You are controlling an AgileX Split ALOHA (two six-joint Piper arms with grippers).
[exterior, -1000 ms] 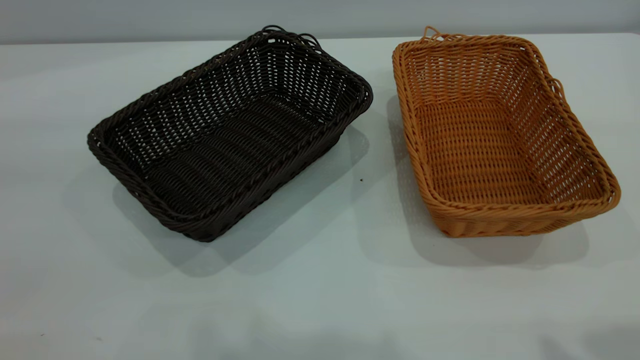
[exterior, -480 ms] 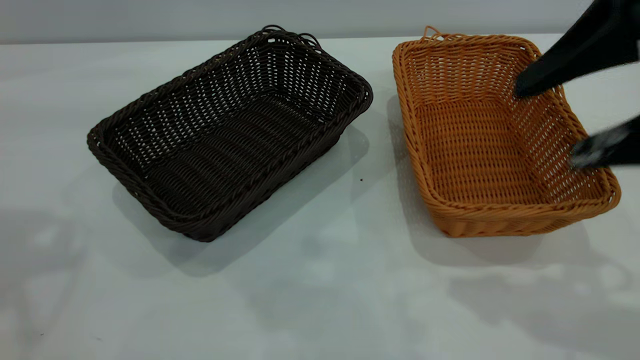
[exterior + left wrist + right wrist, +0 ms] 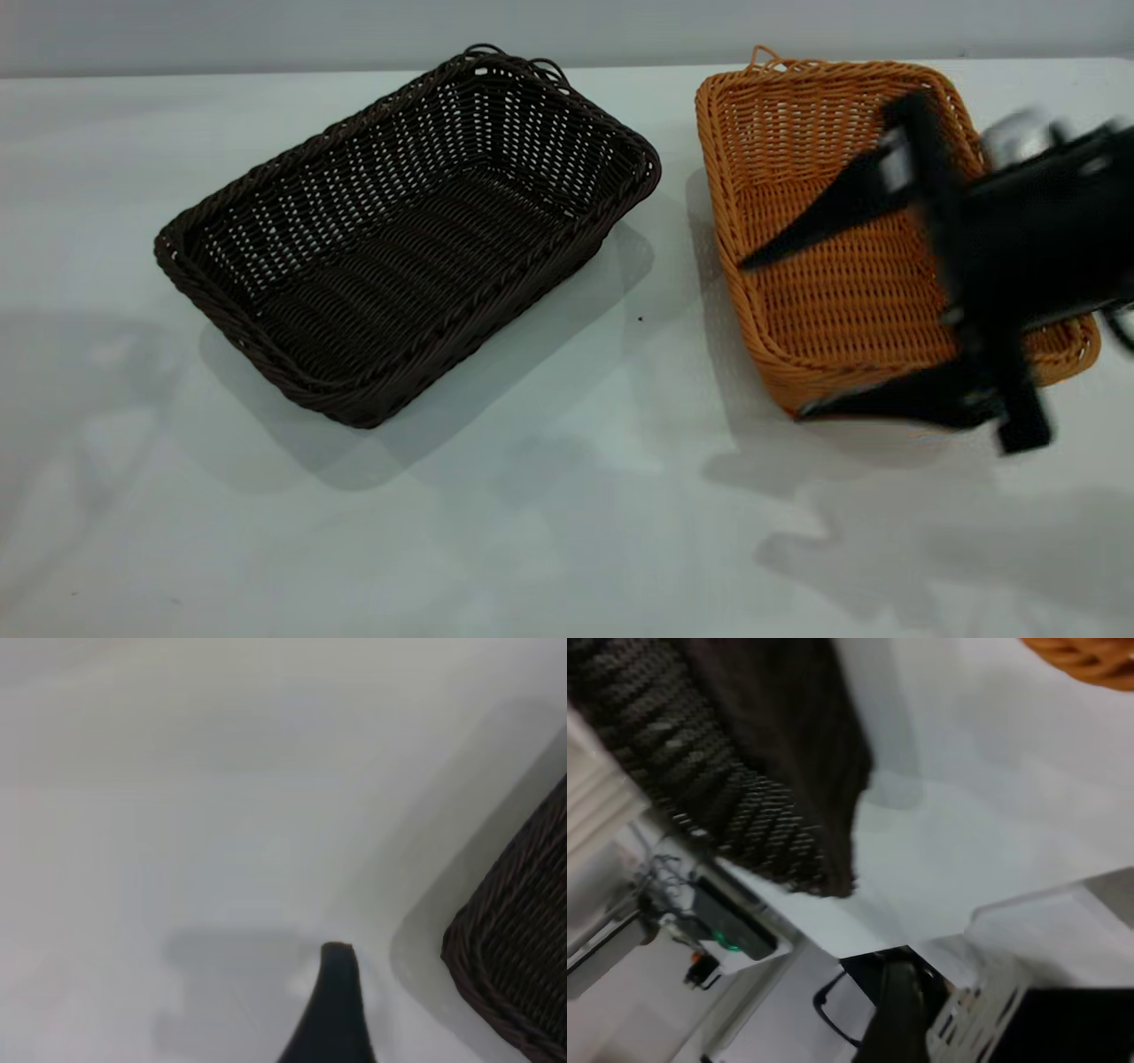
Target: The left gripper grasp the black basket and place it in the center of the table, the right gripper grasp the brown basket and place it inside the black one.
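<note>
Next, my left gripper turns and takes the far long rim's middle (image 3: 331, 134), because it hangs beside the black basket's corner (image 3: 462, 948) and the basket's rim slants.
The black basket (image 3: 407, 239) stands empty at the table's left centre, set at an angle. The brown basket (image 3: 824, 204) stands empty at the right. My right gripper (image 3: 772, 337) is open wide and blurred, hovering over the brown basket's right part. One finger (image 3: 824, 217) lies over the inside and the other (image 3: 886, 403) in front of the near rim. It holds nothing. My left gripper (image 3: 335, 1010) is out of the exterior view. In the left wrist view it sits above bare table beside a corner of the black basket (image 3: 523, 974).
The white table (image 3: 567, 514) has bare room in front of and between the baskets. A grey wall runs behind the table's far edge. The right wrist view shows the black basket (image 3: 744, 771), the brown basket's rim (image 3: 1090, 660) and equipment past the table edge.
The right arm came in from the right and swung low over the brown basket, its fingers now pointing left. A faint shadow has appeared on the table's left. Both baskets stayed put.
</note>
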